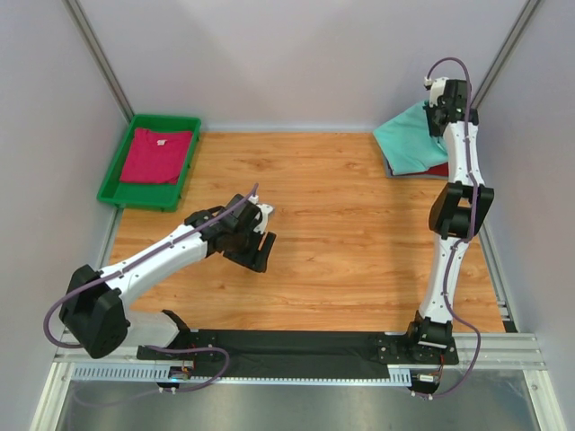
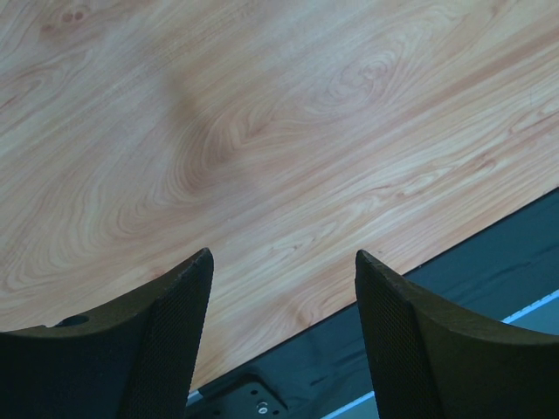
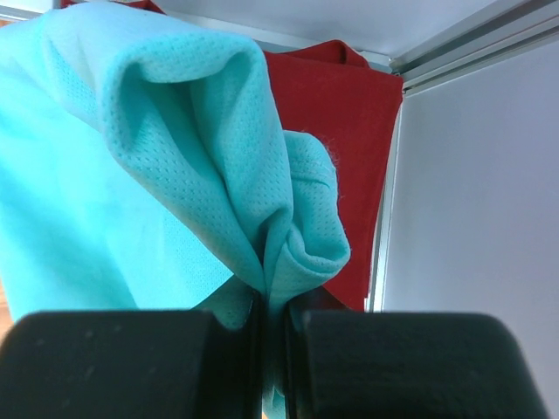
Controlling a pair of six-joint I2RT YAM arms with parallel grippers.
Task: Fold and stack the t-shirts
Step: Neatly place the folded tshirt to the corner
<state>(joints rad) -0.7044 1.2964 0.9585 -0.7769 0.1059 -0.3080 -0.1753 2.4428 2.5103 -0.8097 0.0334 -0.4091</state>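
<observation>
I should keep lowering the bunched fold with my right gripper until it lies on the stack, and then let go, as the teal t-shirt [image 1: 406, 142] is spread over the dark red t-shirt [image 1: 438, 170].
A mint-teal t-shirt [image 1: 409, 139] lies at the table's far right, on top of a dark red t-shirt [image 1: 438, 170] whose edge peeks out below it. My right gripper [image 1: 440, 112] is shut on a bunched fold of the teal t-shirt [image 3: 175, 166], laying it down on the stack. In the right wrist view the red t-shirt [image 3: 341, 122] lies behind. A magenta-pink t-shirt [image 1: 157, 154] lies flat in the green tray [image 1: 117, 171] at far left. My left gripper [image 1: 260, 251] hovers open over bare wood near the table's middle; nothing lies between its fingers [image 2: 175, 340].
Grey walls with metal posts close in the table on left, back and right. A black strip [image 1: 296, 346] runs along the near edge between the arm bases and shows in the left wrist view [image 2: 489, 262].
</observation>
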